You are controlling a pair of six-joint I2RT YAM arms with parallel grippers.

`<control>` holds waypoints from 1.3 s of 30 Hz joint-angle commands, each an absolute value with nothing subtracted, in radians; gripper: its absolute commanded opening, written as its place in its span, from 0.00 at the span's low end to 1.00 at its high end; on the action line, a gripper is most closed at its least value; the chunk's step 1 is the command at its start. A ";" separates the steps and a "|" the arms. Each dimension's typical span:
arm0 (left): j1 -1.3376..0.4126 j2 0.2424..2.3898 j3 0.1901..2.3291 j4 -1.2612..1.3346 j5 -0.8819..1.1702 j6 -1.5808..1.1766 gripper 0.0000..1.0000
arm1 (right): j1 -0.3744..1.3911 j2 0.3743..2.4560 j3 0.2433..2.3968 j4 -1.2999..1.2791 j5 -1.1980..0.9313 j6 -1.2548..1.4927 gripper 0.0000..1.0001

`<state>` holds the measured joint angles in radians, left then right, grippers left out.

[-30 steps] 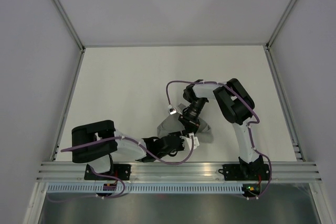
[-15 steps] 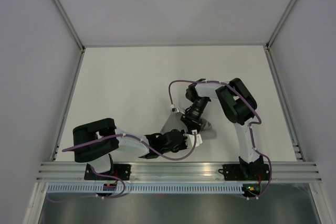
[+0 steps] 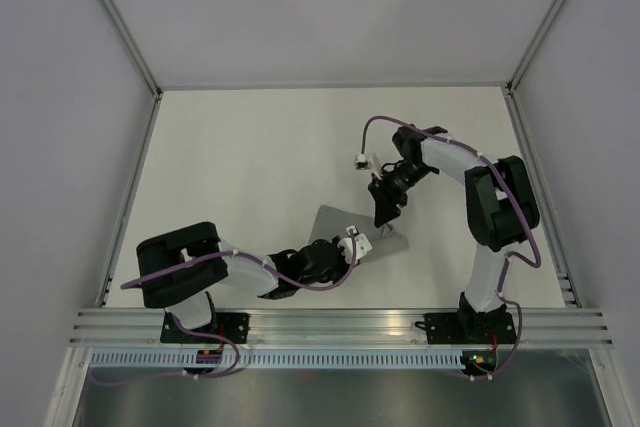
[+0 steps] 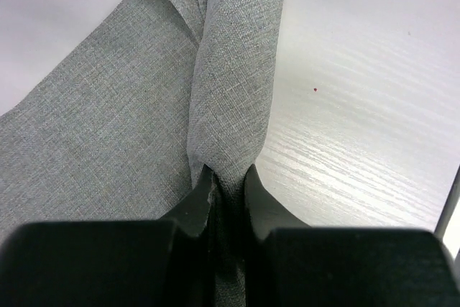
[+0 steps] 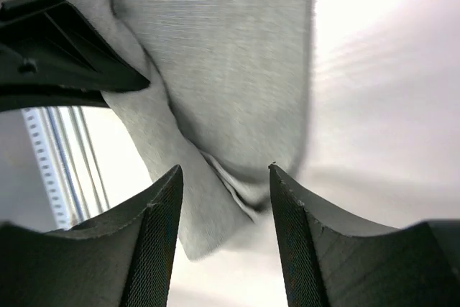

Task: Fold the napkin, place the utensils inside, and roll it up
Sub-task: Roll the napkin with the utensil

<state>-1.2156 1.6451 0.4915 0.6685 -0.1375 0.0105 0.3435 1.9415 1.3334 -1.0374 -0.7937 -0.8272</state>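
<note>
The folded napkin is spreading open at its loose end, so I should pinch the napkin with my right gripper next to the fingers of my left gripper.
The grey napkin lies crumpled and partly folded on the white table, near the front middle. My left gripper is shut on a folded ridge of it; in the left wrist view the jaws pinch that strip of napkin. My right gripper is open and hovers just above the napkin's right part. In the right wrist view its jaws stand wide apart over the napkin. A thin pale edge shows in a fold there; I cannot tell what it is. No utensil shows clearly.
The table's front rail runs just in front of the left gripper. The left gripper's black body shows at the upper left of the right wrist view. White walls close the table at the back and sides.
My right arm has swung out to the right and its gripper has come up off the napkin, open. More of the napkin shows. My left gripper has newly closed its pinch and has shifted slightly back and left.
</note>
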 commanded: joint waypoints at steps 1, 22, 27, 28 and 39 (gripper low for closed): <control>-1.212 1.686 0.404 0.617 -0.075 -0.207 0.02 | 0.292 1.832 1.289 -0.980 -0.867 -0.893 0.57; -1.037 1.887 0.356 0.798 0.377 -0.488 0.02 | 0.523 1.129 0.594 -0.367 -0.629 -0.976 0.70; -1.009 1.937 0.359 0.822 0.451 -0.511 0.02 | 0.669 1.111 0.532 -0.328 -0.529 -0.968 0.71; -1.002 1.945 0.362 0.824 0.459 -0.515 0.02 | 0.689 1.114 0.534 -0.334 -0.526 -0.968 0.71; -0.939 2.006 0.354 0.916 0.566 -0.560 0.02 | 0.842 1.181 0.474 -0.291 -0.382 -0.950 0.58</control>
